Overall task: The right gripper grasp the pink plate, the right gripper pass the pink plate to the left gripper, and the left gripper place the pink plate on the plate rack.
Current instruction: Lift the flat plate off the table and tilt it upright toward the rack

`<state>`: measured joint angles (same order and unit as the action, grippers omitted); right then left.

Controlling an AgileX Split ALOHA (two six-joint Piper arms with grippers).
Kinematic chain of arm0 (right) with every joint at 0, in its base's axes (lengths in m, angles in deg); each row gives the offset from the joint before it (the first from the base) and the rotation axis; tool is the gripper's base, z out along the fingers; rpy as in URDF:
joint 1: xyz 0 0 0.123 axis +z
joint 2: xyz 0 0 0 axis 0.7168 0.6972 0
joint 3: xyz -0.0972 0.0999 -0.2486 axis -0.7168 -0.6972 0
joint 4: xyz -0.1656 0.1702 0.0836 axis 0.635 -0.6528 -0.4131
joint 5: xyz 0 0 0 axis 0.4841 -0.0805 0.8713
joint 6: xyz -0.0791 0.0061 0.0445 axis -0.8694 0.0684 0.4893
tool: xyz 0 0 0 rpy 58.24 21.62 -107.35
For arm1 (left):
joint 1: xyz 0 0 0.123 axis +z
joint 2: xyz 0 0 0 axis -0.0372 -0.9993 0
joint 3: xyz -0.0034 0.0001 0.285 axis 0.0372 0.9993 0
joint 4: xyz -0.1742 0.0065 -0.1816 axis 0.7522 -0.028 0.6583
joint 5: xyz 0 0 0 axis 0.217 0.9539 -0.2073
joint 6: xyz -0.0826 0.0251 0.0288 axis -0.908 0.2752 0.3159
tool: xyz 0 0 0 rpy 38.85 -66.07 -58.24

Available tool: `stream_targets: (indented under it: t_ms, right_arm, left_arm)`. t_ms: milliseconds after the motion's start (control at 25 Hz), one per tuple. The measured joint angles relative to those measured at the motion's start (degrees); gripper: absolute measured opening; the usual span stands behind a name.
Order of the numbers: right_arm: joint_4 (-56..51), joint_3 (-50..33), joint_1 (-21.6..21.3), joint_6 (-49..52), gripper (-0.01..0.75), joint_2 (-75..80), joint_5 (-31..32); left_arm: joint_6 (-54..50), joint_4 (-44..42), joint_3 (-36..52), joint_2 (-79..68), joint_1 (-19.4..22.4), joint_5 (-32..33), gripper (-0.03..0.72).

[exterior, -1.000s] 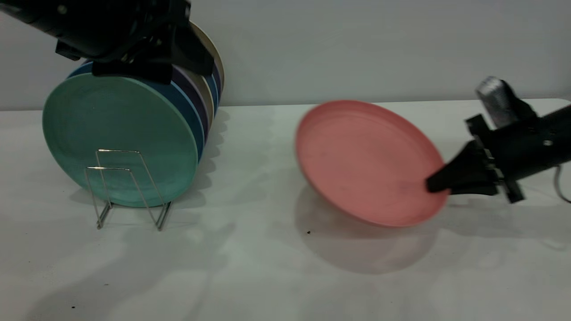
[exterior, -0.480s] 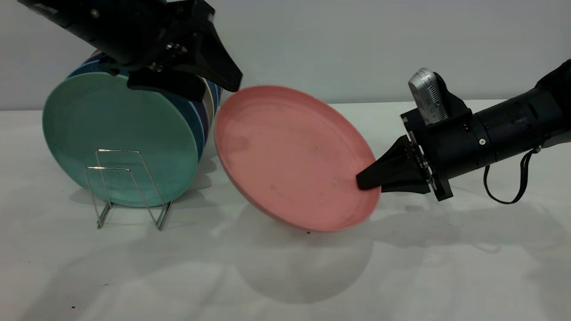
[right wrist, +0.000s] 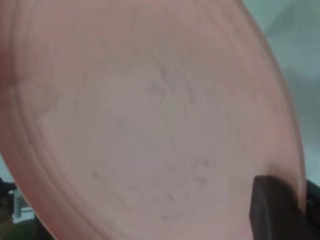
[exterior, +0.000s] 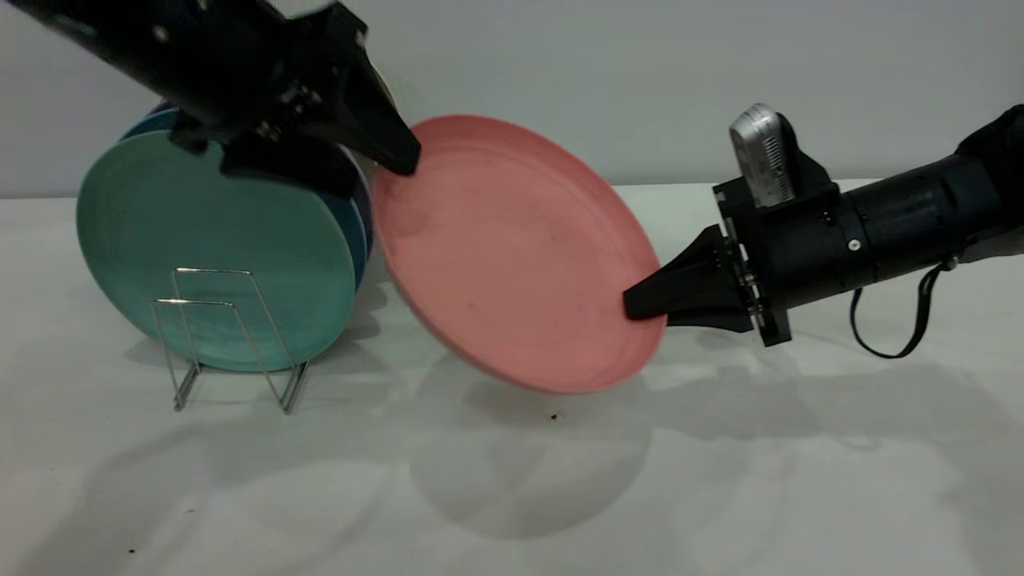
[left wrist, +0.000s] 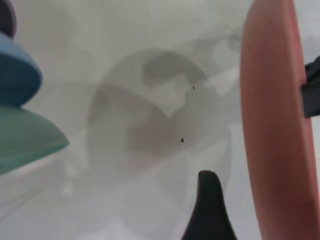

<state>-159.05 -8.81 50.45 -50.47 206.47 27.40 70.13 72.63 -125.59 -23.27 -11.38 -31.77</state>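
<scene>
I should close my left gripper on the plate's upper rim (exterior: 390,186) before my right gripper opens, because my right gripper is holding the pink plate's rim (exterior: 658,334) far from the plate rack.
The pink plate (exterior: 512,248) hangs tilted above the table, its face toward the camera. My right gripper (exterior: 638,307) is shut on its right rim; in the right wrist view (right wrist: 295,200) one dark finger (right wrist: 272,212) lies on the plate's face (right wrist: 150,120). My left gripper (exterior: 380,178) is open at the plate's upper left rim, which sits between its fingers. In the left wrist view one finger (left wrist: 209,210) shows beside the plate's edge (left wrist: 272,125), with a gap between them; the other finger is hidden. The wire plate rack (exterior: 232,336) stands at the left.
A teal-green plate (exterior: 200,232) leans in the rack, with several blue and dark plates stacked behind it; front loops of the rack are bare. The white table (exterior: 512,496) spreads in front. A grey wall lies behind. The right arm's cord loop (exterior: 884,328) dangles.
My right gripper has carried the pink plate left and upward toward the rack. My left gripper has come down and right from above the rack to the plate's upper left rim.
</scene>
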Motion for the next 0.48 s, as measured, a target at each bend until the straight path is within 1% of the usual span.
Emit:
stream_targets:
  t_ms: [80,160,280,360,480]
  right_arm:
    - [0.0,0.0,0.8,-0.4,0.016,0.0,0.0]
    - [-0.1,0.0,1.2,-0.7,0.016,0.0,0.0]
    - [-0.2,0.0,1.6,-1.1,0.016,0.0,0.0]
    - [-0.3,0.0,1.6,-1.3,0.016,0.0,0.0]
    - [-0.4,0.0,1.6,-1.3,0.02,0.0,-0.1]
  left_arm:
    - [0.0,1.5,0.0,-1.3,0.0,-0.1,0.578]
    - [0.0,2.1,0.0,-2.2,0.0,-0.1,0.548]
    - [-0.2,2.3,0.0,-2.8,0.0,-0.1,0.461]
    - [-0.2,2.3,0.0,-2.9,0.0,-0.1,0.367]
    - [-0.2,2.4,0.0,-2.9,0.0,-0.2,0.199]
